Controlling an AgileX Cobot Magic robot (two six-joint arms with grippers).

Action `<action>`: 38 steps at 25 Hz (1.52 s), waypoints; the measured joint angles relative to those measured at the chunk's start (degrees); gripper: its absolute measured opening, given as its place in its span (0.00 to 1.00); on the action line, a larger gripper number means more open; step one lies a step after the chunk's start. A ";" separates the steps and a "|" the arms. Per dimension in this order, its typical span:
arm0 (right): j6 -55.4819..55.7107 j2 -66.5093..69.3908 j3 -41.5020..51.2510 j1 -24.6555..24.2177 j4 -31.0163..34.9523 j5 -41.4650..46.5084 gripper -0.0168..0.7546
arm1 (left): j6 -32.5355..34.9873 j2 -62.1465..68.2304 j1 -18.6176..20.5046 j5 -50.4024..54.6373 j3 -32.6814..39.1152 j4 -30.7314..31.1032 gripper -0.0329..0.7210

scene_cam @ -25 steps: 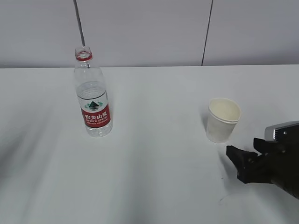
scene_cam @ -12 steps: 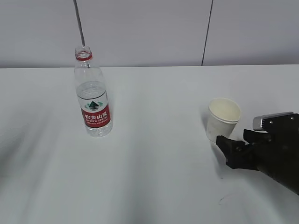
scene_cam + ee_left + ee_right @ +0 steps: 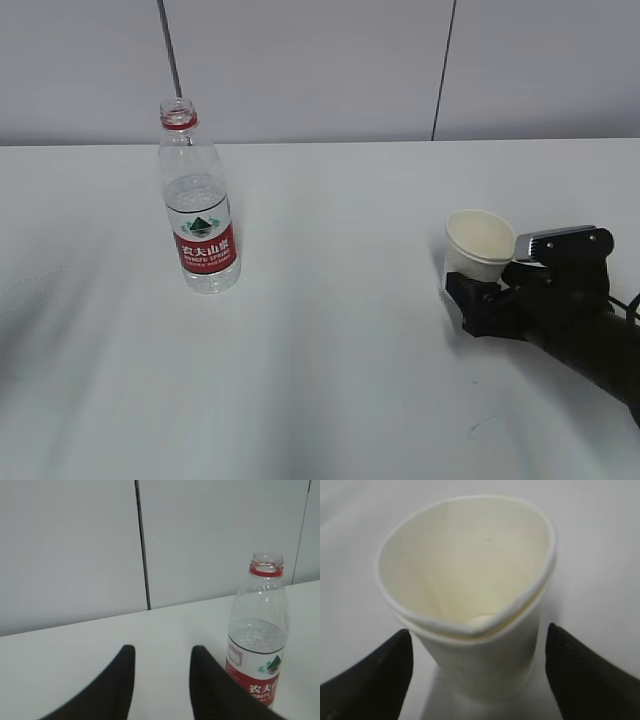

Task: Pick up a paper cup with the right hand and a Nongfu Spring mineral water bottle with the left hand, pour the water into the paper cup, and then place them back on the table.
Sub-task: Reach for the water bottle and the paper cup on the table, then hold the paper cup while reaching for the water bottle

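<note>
My gripper will make the paper cup pinch into an oval when it lifts the cup, because the cup's rim dips to a blunt point at its near edge.
The paper cup stands upright on the white table at the right. My right gripper is open around the cup's lower part; in the right wrist view the cup fills the gap, with space between it and each black fingertip. The Nongfu Spring bottle stands upright and uncapped at the left, partly filled with water. It also shows in the left wrist view, to the right of my open, empty left gripper. The left arm is outside the exterior view.
A grey panelled wall runs behind the table's far edge. A small dark mark lies on the table near the right arm.
My right gripper has moved to the left and toward the back across the table until its open fingers flank the cup. The bottle and cup have not moved.
</note>
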 joint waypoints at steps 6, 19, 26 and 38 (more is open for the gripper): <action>0.00 1.40 -2.31 0.00 0.00 0.00 0.82 | 0.00 0.00 0.00 0.00 0.00 0.00 0.36; 0.00 3.20 -4.31 0.00 -0.04 -0.05 0.78 | 0.00 0.00 0.00 0.00 0.00 0.00 0.36; 0.00 3.20 -4.53 0.00 -0.04 -0.05 0.69 | -0.02 0.00 0.00 0.00 0.00 0.00 0.36; 0.00 3.20 -4.53 0.00 -0.04 -0.05 0.64 | -8.02 7.18 0.04 -6.87 -0.05 10.32 0.65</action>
